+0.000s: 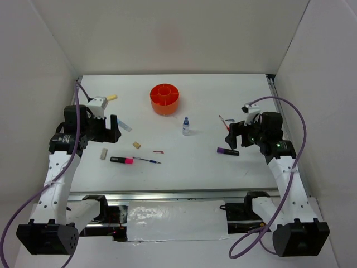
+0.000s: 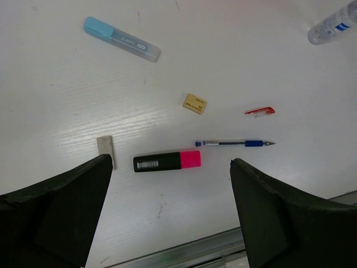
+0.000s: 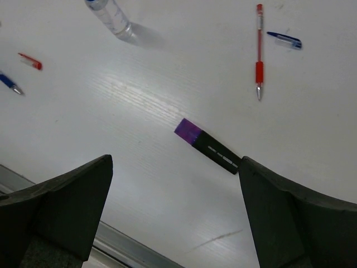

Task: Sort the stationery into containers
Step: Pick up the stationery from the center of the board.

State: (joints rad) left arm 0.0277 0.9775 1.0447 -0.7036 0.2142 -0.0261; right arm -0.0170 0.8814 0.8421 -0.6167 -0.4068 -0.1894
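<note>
The robot's open right gripper keeps moving toward the blue cap (image 1: 186, 119) until its fingers are on either side of it, since the clear bottle (image 1: 186, 129) stands upright and clear of its neighbours.
The orange container (image 1: 164, 99) stands at the far middle of the table. Stationery lies scattered in front of it. My left gripper (image 1: 114, 129) (image 2: 170, 167) hovers open and empty above the pink-black highlighter (image 2: 166, 161), with a blue pen (image 2: 234, 143), a tan eraser (image 2: 194, 103), a grey eraser (image 2: 105, 148) and a light-blue highlighter (image 2: 121, 38) around it. My right gripper (image 1: 231, 137) (image 3: 174, 162) is open and empty over the purple-black marker (image 3: 206, 145); its black end runs under the right finger. A red pen (image 3: 259, 50) lies and a clear bottle (image 1: 186, 126) stands upright farther out.
A yellow stick (image 1: 112, 97) lies far left beside the left arm. A small red pen cap and a blue pen cap rest on the table. A metal rail (image 1: 167, 195) runs along the near edge. White walls enclose the table.
</note>
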